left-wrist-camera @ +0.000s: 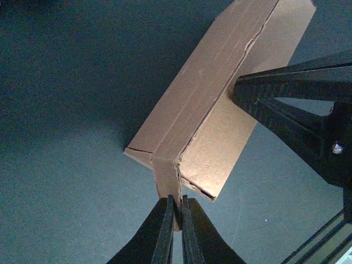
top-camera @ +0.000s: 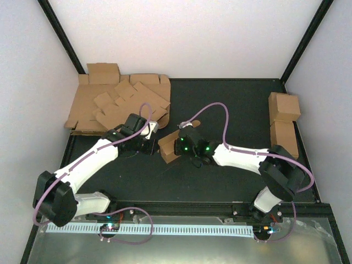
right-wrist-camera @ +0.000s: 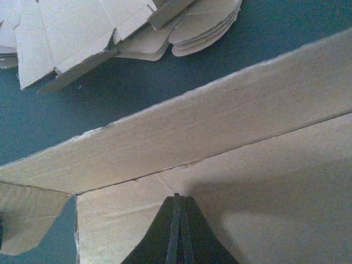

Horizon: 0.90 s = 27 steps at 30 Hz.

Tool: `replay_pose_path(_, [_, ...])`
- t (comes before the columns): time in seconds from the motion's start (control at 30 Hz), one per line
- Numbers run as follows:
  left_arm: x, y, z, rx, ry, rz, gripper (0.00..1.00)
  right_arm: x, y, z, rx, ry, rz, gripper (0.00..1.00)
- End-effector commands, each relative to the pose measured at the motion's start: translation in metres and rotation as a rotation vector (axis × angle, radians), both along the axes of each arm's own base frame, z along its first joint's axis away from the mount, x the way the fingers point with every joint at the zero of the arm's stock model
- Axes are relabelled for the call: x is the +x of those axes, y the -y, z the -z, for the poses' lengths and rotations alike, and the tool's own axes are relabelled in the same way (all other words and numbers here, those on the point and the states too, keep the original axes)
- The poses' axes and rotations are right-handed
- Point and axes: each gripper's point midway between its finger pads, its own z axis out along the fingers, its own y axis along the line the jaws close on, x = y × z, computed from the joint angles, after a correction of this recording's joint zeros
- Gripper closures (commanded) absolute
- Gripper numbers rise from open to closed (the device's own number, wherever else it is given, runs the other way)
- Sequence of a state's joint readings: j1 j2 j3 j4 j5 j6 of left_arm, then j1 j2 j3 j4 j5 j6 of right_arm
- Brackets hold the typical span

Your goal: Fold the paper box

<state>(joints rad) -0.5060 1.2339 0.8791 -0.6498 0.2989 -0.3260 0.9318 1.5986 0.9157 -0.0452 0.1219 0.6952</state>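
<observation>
The paper box (top-camera: 168,146) lies slanted with one tab sticking out free, so next my right gripper backs off the panel, helps square the box, then takes that tab (top-camera: 196,124).
The paper box (top-camera: 168,149) is a long, low brown cardboard carton, partly folded, held between the two arms at mid-table. In the left wrist view the box (left-wrist-camera: 220,93) stretches away from me, and my left gripper (left-wrist-camera: 176,199) is shut on a narrow tab at its near corner. My left gripper (top-camera: 154,143) sits just left of the box in the top view. My right gripper (right-wrist-camera: 177,197) is shut with nothing between its fingers, its tips pressed against a flat panel of the box (right-wrist-camera: 220,137) just below a crease. It (top-camera: 179,144) is at the box's right side.
A loose stack of flat brown blanks (top-camera: 118,104) lies at the back left, also seen from the right wrist as blanks (right-wrist-camera: 82,33). Two finished cartons (top-camera: 284,107) stand along the right edge. White walls and black frame posts close in the table.
</observation>
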Motion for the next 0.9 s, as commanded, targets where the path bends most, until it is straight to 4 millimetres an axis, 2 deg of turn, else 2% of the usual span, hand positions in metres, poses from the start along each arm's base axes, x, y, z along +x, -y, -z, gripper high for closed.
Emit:
replay_pose_path(0.0, [0.001,0.009,-0.021,-0.066,0.042,0.013,0.93,-0.005,0.006,0.013,-0.042,-0.030,0.007,0.98])
replay_pose_path(0.13, [0.000,0.009,-0.017,-0.062,0.031,0.013,0.90,-0.005,0.005,0.011,-0.036,-0.025,0.004,0.98])
replay_pose_path(0.17, [-0.001,0.009,-0.016,-0.061,0.027,0.014,0.86,-0.004,0.005,0.008,-0.031,-0.018,0.002,0.98])
replay_pose_path(0.3, [-0.001,0.003,-0.014,-0.040,0.034,-0.006,0.54,-0.003,0.004,-0.022,0.004,0.058,-0.025,0.98])
replay_pose_path(0.43, [0.002,-0.001,-0.020,-0.034,0.068,-0.027,0.45,-0.005,0.007,-0.054,0.004,0.142,-0.077,0.97])
replay_pose_path(0.53, [0.003,-0.002,-0.021,-0.033,0.075,-0.033,0.41,-0.003,0.017,-0.069,-0.038,0.182,-0.096,0.95])
replay_pose_path(0.63, [0.004,-0.001,-0.018,-0.036,0.069,-0.034,0.38,0.011,0.047,-0.074,-0.071,0.184,-0.037,0.95])
replay_pose_path(0.73, [0.003,0.002,-0.017,-0.057,0.075,-0.033,0.37,0.031,0.086,-0.074,-0.058,0.170,0.042,0.95])
replay_pose_path(0.77, [0.003,0.002,-0.017,-0.065,0.076,-0.038,0.37,0.040,0.105,-0.072,-0.057,0.163,0.091,0.96])
replay_pose_path(0.87, [0.003,0.003,-0.018,-0.082,0.089,-0.042,0.37,0.057,0.141,-0.063,-0.042,0.138,0.186,0.98])
